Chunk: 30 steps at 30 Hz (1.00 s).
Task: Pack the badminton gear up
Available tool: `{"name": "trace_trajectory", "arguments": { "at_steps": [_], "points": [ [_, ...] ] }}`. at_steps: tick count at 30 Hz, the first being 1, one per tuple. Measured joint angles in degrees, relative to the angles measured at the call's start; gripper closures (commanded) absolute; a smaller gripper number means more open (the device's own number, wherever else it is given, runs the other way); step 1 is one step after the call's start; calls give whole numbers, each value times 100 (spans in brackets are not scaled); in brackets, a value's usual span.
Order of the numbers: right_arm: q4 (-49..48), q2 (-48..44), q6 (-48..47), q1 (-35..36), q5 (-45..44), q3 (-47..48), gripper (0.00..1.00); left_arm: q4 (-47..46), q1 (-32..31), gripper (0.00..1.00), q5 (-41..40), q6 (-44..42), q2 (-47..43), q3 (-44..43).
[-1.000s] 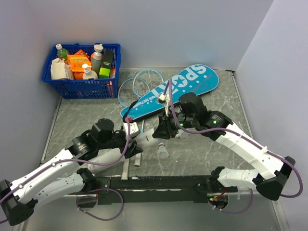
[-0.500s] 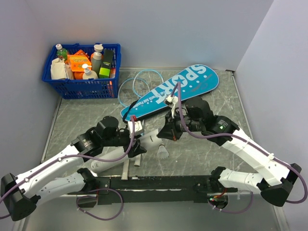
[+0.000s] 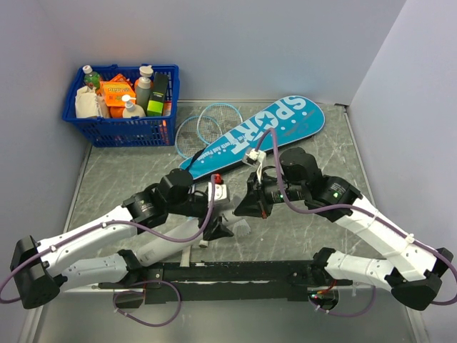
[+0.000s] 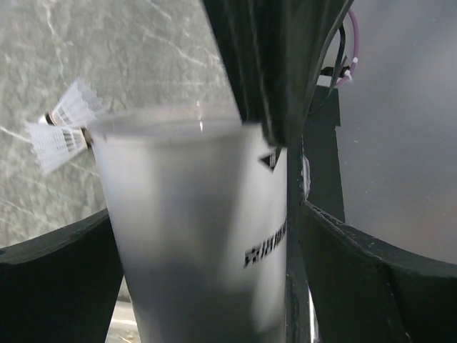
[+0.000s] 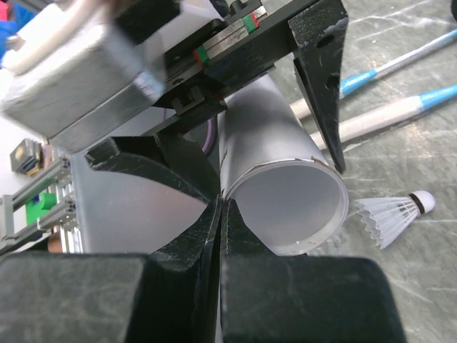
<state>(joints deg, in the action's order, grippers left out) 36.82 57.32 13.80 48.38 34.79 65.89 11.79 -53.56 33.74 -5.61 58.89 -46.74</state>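
Observation:
My left gripper's finger has a gap (image 4: 293, 232) to the tube, so that gripper should clamp the tube still (image 4: 196, 232) before my right gripper pulls off the clear lid.
A white translucent shuttlecock tube (image 5: 285, 143) lies with its open end toward my right wrist camera. My right gripper (image 5: 222, 207) is shut, its tips pinched together on the tube's rim. The left gripper (image 4: 207, 286) straddles the same tube (image 4: 193, 229) with its jaws wide open, and a gap shows on the right side. Both grippers meet at the table's middle, left (image 3: 220, 229) and right (image 3: 243, 209). A shuttlecock (image 5: 393, 214) lies beside the tube, and two shuttlecocks (image 4: 61, 125) show in the left wrist view. Two light-blue rackets (image 3: 207, 125) lie beside the teal SPORT bag (image 3: 264, 132).
A blue basket (image 3: 121, 128) of bottles and packets stands at the back left. The racket handles (image 5: 371, 121) lie on the grey marbled table close behind the tube. The black rail (image 3: 235, 271) with the arm bases runs along the near edge.
My left arm has swung right toward the right gripper and its jaws have opened wide round the tube. The right gripper has closed at the tube's rim.

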Motion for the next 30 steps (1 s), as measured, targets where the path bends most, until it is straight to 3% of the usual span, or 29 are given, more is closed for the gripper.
{"name": "trace_trajectory", "arguments": {
  "at_steps": [5, 11, 19, 20, 23, 29, 30],
  "points": [
    [-15, -17, -17, 0, 66, 0, 100, -17, -33, 1, -61, -94, 50, -109],
    [4, -44, -20, 0, 33, 0, 100, 7, -39, 7, -208, -83, 50, -109],
    [-9, -66, -17, 0, 17, 0, 100, 101, -55, 40, -341, -39, -55, -96],
    [-13, -66, -17, 2, 17, 0, 100, 103, -59, 55, -345, -28, -79, -83],
    [-39, -59, -13, 9, 42, 0, 100, 92, -61, 76, -367, 11, -166, -35],
    [-55, 4, 2, 24, 87, 20, 100, 155, -68, 99, -378, 50, -219, -9],
    [-55, 20, 2, 24, 92, 22, 100, 179, -68, 99, -376, 50, -219, -9]
  ]
}}
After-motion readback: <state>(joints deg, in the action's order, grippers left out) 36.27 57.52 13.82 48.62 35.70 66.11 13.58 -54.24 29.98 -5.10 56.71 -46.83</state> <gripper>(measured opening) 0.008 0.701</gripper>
